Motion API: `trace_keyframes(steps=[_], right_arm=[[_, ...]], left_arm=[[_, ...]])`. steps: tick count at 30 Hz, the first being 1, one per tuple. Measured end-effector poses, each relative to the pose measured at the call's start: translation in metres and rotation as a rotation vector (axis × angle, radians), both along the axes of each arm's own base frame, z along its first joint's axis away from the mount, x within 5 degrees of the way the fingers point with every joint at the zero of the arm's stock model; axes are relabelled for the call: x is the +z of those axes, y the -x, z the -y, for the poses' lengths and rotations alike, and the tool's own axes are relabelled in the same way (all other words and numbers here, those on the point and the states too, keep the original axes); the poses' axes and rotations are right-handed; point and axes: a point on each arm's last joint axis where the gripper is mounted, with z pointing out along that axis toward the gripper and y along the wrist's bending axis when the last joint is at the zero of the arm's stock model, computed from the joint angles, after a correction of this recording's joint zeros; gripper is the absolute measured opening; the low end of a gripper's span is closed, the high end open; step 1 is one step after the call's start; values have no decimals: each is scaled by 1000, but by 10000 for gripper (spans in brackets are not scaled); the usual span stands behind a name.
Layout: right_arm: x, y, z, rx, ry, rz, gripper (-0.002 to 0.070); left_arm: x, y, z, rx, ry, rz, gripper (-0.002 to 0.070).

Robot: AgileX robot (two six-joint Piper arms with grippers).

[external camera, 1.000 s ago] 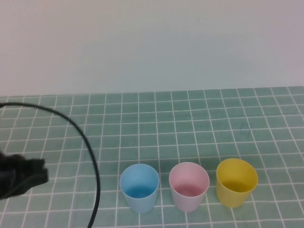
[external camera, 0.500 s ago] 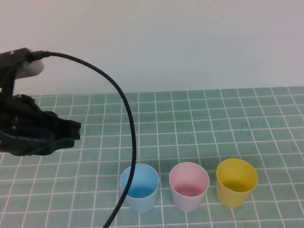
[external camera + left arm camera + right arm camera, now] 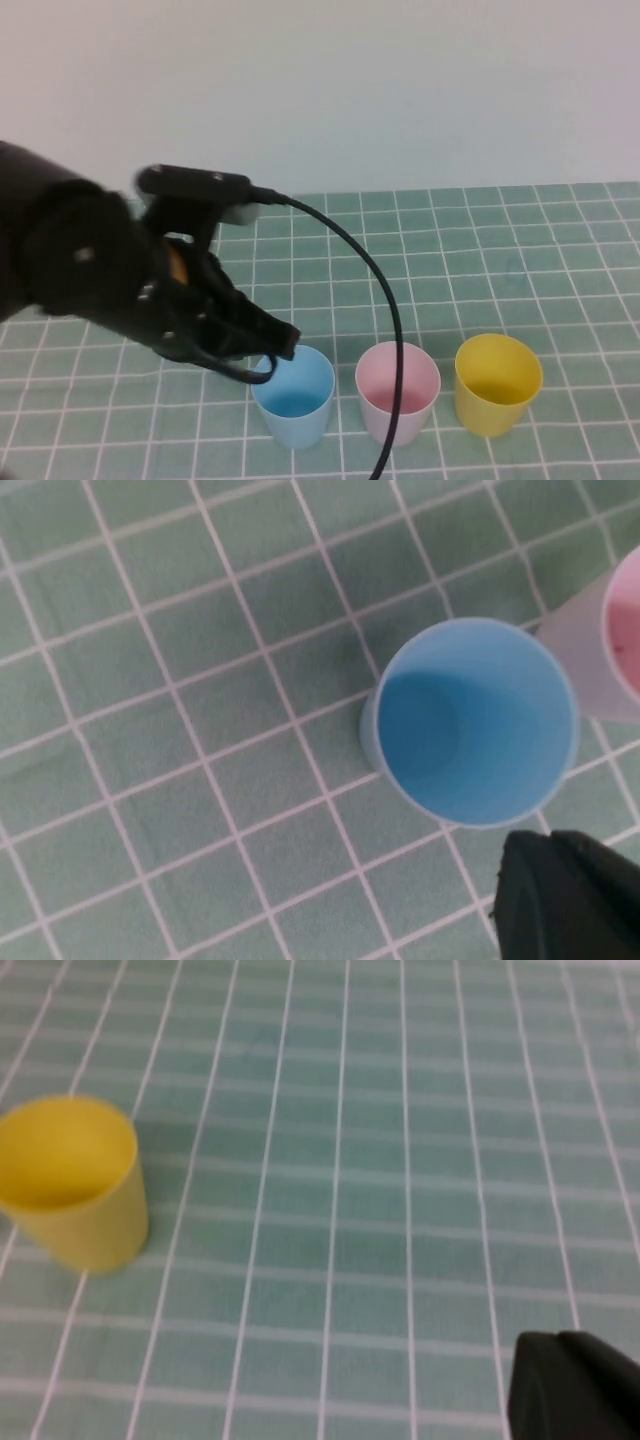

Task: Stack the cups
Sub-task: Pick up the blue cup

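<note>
I expect the blue cup (image 3: pixel 294 395), narrowing toward its base (image 3: pixel 295 438), to sink deep into the pink cup when lowered, leaving a part at the blue cup's rim showing.
Three upright cups stand in a row near the front of the table: a light blue cup (image 3: pixel 293 394), a pale pink cup (image 3: pixel 398 390) and a yellow cup (image 3: pixel 498 383). My left gripper (image 3: pixel 283 345) hangs just above the blue cup's left rim, shut and holding nothing. In the left wrist view the blue cup (image 3: pixel 470 720) shows its empty inside, with the pink cup (image 3: pixel 612 645) beside it and the left gripper (image 3: pixel 565 895) close to its rim. The right gripper (image 3: pixel 575 1385) is shut over bare mat, well apart from the yellow cup (image 3: pixel 70 1180); it is outside the high view.
A green mat with a white grid (image 3: pixel 450 260) covers the table up to a pale wall behind. The left arm's black cable (image 3: pixel 385 300) loops down in front of the pink cup.
The left arm has swung in from the left edge, rising then moving right and down, until its gripper hangs over the blue cup's left rim. The cups have not moved.
</note>
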Motion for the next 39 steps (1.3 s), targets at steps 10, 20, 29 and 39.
trace_keyframes(steps=[10, 20, 29, 39], right_arm=[[43, 13, -12, 193, 28, -286, -1], [38, -3, -27, 341, -6, -423, -1], [38, -10, -29, 343, -9, -405, -1], [39, -10, -29, 343, -12, -401, -1]], left_arm=[[-50, -38, 30, 11, -114, -153, 14], [-57, -44, 34, 36, -104, -157, 344], [-56, -46, 34, 35, -112, -123, 417], [-87, -57, 37, 23, -208, -173, 382]])
